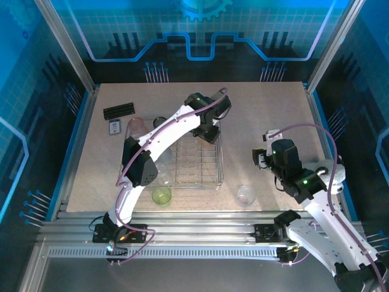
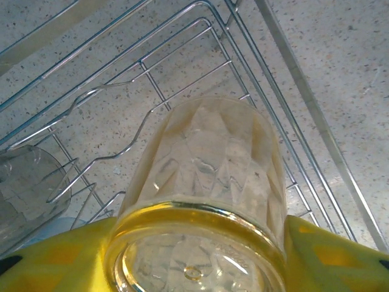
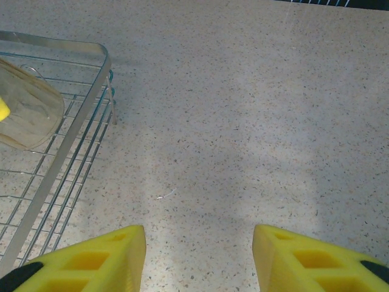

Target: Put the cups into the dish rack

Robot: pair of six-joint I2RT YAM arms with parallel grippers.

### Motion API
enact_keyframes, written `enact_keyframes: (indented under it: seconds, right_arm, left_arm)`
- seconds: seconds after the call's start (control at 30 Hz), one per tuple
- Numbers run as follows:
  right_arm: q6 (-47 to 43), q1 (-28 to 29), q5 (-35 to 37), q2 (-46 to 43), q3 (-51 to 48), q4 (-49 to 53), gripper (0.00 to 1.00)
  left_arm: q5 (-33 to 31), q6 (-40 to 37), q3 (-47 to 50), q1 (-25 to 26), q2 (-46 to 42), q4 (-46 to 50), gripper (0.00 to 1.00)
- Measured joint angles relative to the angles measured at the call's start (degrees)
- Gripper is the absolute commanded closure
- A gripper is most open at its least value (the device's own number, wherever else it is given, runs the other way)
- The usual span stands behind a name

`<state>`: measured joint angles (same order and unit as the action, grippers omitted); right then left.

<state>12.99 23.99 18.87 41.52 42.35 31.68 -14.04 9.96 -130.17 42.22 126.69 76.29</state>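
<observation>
My left gripper should keep lowering the faceted cup, which hangs opening-down over the dish rack's empty corner, until the cup's rim meets the wires, and then let it go.
My left gripper is shut on a clear faceted cup, base toward the camera, held over the far right corner of the dish rack. In the top view that gripper hangs above the rack. A smoky grey cup stands in the rack to its left. A green cup and a clear cup sit on the table near the front edge. A pink cup stands in the rack's back left corner. My right gripper is open over bare table, right of the rack.
A black ridged bar and a small card lie at the back left. A darker cup stands in the rack, at its back edge. The left arm crosses the rack's left side. Open table lies right of the rack.
</observation>
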Motion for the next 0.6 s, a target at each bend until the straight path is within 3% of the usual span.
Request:
enact_keyframes:
  seconds: [0.6]
  right_arm:
    - [-0.33, -0.15, 0.00, 0.00, 0.00, 0.13, 0.49]
  left_arm:
    - [-2.78, -6.47, -1.60, -0.11, 4.48, -2.80, 0.62]
